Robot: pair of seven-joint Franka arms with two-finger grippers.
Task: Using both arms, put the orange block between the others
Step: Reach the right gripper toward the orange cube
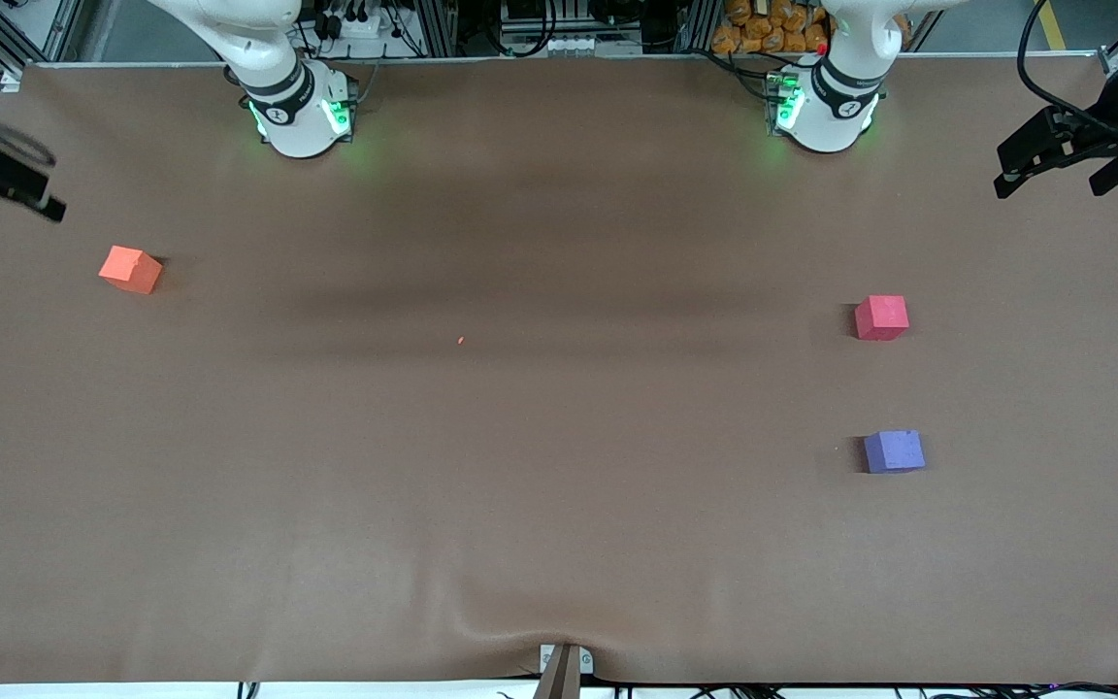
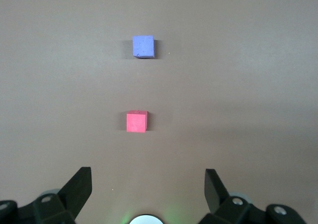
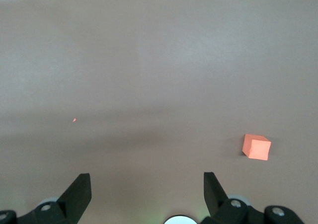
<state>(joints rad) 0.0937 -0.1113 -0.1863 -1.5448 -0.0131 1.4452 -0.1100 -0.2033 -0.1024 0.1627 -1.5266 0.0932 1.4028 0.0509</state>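
I should use my right gripper to put the orange block in the middle of the table [image 1: 563, 327] for my left gripper to take, because the orange block [image 1: 130, 269] lies across the table from the gap between the cubes.
The orange block [image 1: 130, 269] [image 3: 256, 147] lies alone on the brown cover at the right arm's end of the table. At the left arm's end sit the others: a pinkish-red cube [image 1: 881, 317] [image 2: 136, 121] and a purple cube [image 1: 894, 451] [image 2: 143, 46], the purple one nearer the front camera, with a gap between them. My right gripper [image 1: 52, 207] [image 3: 146, 180] hangs open and empty over the table's edge near the orange block. My left gripper [image 1: 1005, 183] [image 2: 147, 177] hangs open and empty over its own end of the table, apart from both cubes.
A tiny orange speck [image 1: 460, 340] [image 3: 74, 119] lies mid-table. The two arm bases [image 1: 302, 112] [image 1: 826, 107] stand along the back edge. The cover [image 1: 559, 485] puckers over a bracket [image 1: 562, 665] at the front edge.
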